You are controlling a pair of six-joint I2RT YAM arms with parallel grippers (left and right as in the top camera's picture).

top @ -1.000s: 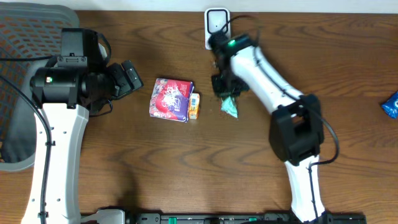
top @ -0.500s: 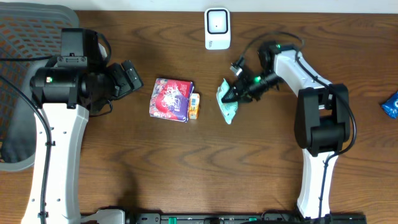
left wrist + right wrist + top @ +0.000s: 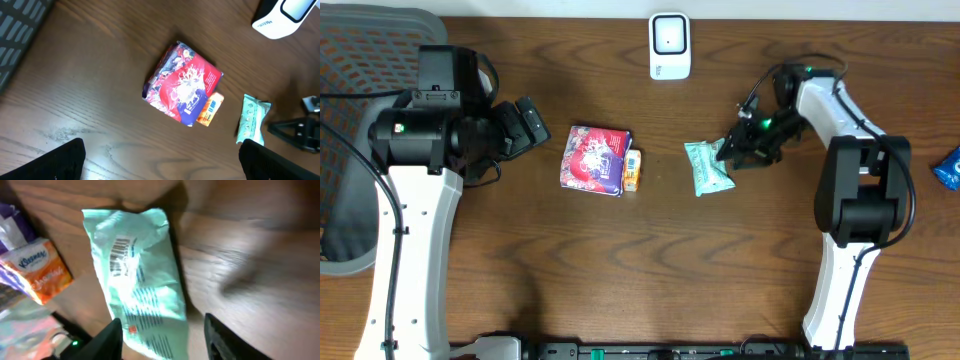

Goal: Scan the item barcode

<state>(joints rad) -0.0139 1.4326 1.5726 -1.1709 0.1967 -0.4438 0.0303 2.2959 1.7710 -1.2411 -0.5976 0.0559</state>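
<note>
My right gripper should pinch the packet's end (image 3: 152,339) and flip the packet over before scanning, because the mint-green packet's barcode (image 3: 119,257) faces up, just as the scanner's window does.
The item, a mint-green packet (image 3: 707,166), lies flat on the table right of centre, below the white barcode scanner (image 3: 669,45) at the back edge. In the right wrist view the packet (image 3: 140,280) shows its barcode side up. My right gripper (image 3: 735,152) is at the packet's right end, and its open jaws (image 3: 165,340) straddle that end with a gap on one side. My left gripper (image 3: 525,125) hangs open over the table's left, nothing between its fingers (image 3: 60,160). The left wrist view also shows the packet (image 3: 252,120) and the scanner (image 3: 285,17).
A red and purple package (image 3: 595,159) with a small orange tissue pack (image 3: 632,170) beside it lies left of the packet. A blue item (image 3: 950,168) sits at the right table edge. A grey plastic basket (image 3: 360,40) stands at the far left.
The right arm swung away from the scanner, carried the green packet down and to the right onto the table, and its jaws opened off it. The left arm has not moved.
</note>
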